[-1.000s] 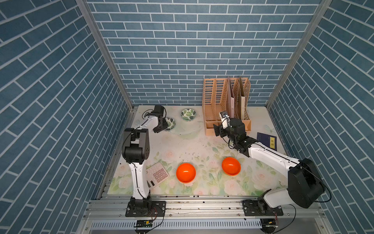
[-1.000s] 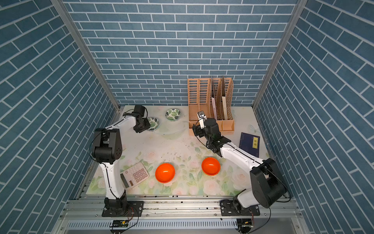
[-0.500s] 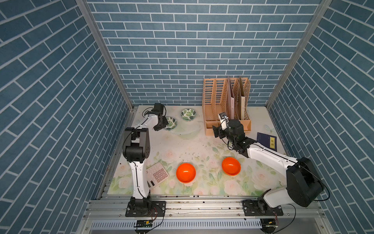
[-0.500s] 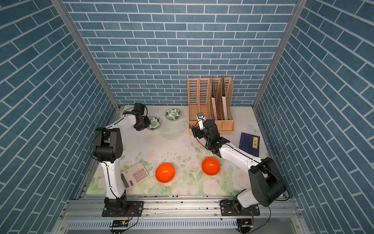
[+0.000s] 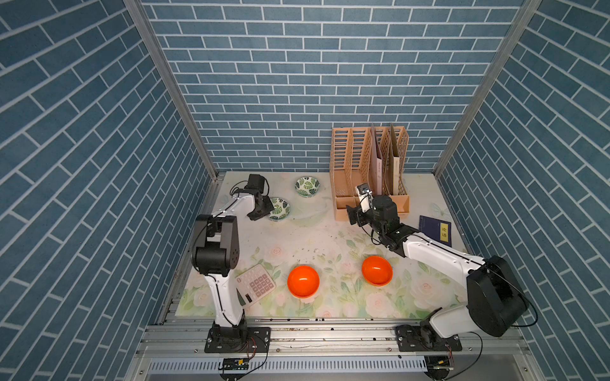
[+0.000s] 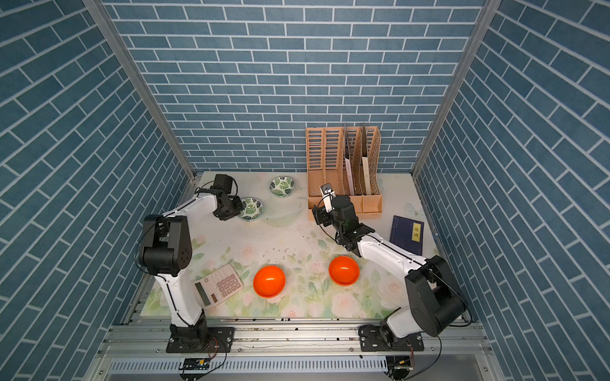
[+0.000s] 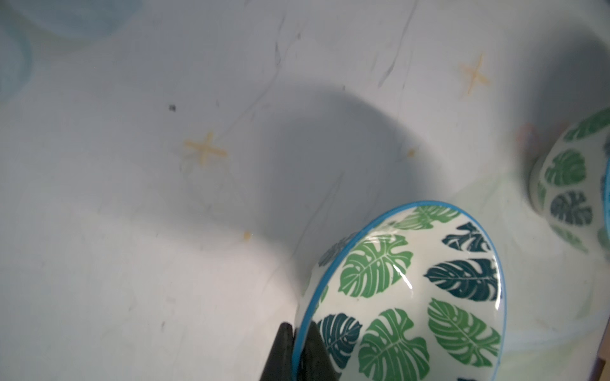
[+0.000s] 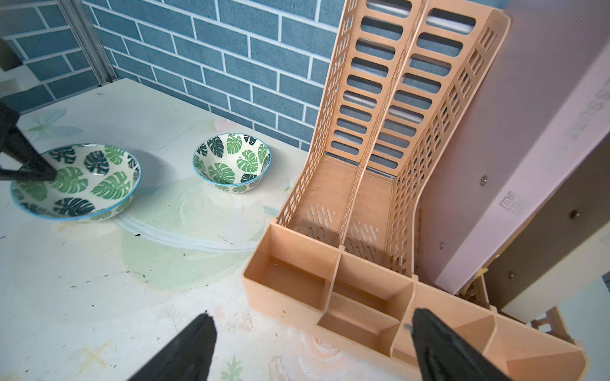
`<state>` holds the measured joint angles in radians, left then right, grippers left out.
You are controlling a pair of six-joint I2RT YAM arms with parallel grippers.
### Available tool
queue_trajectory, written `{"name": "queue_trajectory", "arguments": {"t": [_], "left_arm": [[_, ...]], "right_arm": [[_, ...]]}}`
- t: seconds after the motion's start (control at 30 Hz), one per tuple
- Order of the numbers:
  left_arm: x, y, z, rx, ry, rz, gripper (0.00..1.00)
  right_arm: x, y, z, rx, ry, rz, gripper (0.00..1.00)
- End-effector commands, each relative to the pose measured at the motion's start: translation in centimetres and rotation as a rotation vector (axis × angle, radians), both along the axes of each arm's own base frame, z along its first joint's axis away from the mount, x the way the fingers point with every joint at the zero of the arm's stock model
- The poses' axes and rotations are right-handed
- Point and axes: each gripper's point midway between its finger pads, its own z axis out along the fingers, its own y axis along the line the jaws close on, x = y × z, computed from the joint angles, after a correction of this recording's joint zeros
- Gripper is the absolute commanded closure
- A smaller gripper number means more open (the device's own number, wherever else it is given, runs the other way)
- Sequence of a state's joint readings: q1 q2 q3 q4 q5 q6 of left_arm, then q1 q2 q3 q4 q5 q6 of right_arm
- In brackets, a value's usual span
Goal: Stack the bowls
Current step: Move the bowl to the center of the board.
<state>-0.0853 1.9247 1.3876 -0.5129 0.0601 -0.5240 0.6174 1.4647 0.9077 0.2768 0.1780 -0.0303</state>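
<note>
The nearer leaf bowl [image 5: 279, 208] is upright and there is open mat [image 5: 291, 238] behind the orange bowls, so my left gripper carries on moving the leaf bowl there until it sits flat.
Two leaf-print bowls stand at the back left. My left gripper [image 5: 268, 211] [image 7: 299, 333] is shut on the rim of the nearer leaf bowl [image 5: 280, 208] [image 7: 412, 297] [image 8: 76, 179], one finger inside and one outside. I cannot tell whether this bowl is off the table. The other leaf bowl [image 5: 307, 186] [image 8: 232, 161] sits free behind it. In both top views two orange bowls [image 5: 303, 281] [image 5: 377, 270] [image 6: 269, 282] [image 6: 343, 270] rest apart near the front. My right gripper [image 5: 351, 214] [image 8: 310, 343] hangs open and empty over the mat by the organizer's front corner.
A peach file organizer [image 5: 368, 171] [image 8: 363, 198] holding folders stands at the back right. A dark blue book [image 5: 435, 230] lies to its right. A calculator [image 5: 255, 285] lies at the front left beside the left arm's base. Brick walls enclose three sides.
My left gripper has shut on the nearer leaf bowl's rim. The right arm has shifted slightly toward the back left, still open.
</note>
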Motion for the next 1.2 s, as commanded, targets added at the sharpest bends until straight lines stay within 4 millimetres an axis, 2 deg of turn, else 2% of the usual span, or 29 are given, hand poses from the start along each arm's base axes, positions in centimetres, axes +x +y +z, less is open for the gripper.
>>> {"name": "queue_trajectory", "arguments": {"t": [0.0, 0.1, 0.37, 0.53, 0.73, 0.83, 0.93, 1.03, 1.17], "left_arm": [[-2.5, -1.4, 0.7, -0.01, 0.022, -0.066, 1.0], [-4.4, -2.2, 1.0, -0.031, 0.028, -0.086, 1.0], [-8.8, -6.2, 0.5, -0.074, 0.049, -0.192, 1.0], [-10.8, -6.2, 0.2, -0.064, 0.057, -0.209, 1.0], [-12.5, -6.2, -1.9, -0.053, 0.123, -0.244, 0.99], [-12.9, -5.9, -2.1, -0.039, 0.126, -0.242, 0.94], [-13.1, -5.8, -2.7, -0.035, 0.14, -0.236, 0.82], [-13.2, -5.7, -3.4, -0.028, 0.15, -0.225, 0.78], [-12.9, -5.7, -3.3, -0.031, 0.138, -0.217, 0.68]], "right_arm": [[0.4, 1.1, 1.3, 0.039, -0.02, 0.015, 0.04], [0.8, 1.4, 1.5, 0.034, -0.023, 0.018, 0.04], [1.3, 2.3, 2.1, 0.042, -0.029, 0.037, 0.04], [1.1, 2.6, 2.1, 0.034, -0.027, 0.045, 0.04], [1.0, 3.5, 2.3, 0.038, -0.028, 0.067, 0.04], [1.0, 3.9, 2.4, 0.034, -0.031, 0.07, 0.04], [1.1, 4.2, 2.4, 0.036, -0.032, 0.075, 0.04], [1.1, 4.6, 2.4, 0.037, -0.032, 0.081, 0.04], [1.0, 4.7, 2.1, 0.029, -0.029, 0.084, 0.04]]}}
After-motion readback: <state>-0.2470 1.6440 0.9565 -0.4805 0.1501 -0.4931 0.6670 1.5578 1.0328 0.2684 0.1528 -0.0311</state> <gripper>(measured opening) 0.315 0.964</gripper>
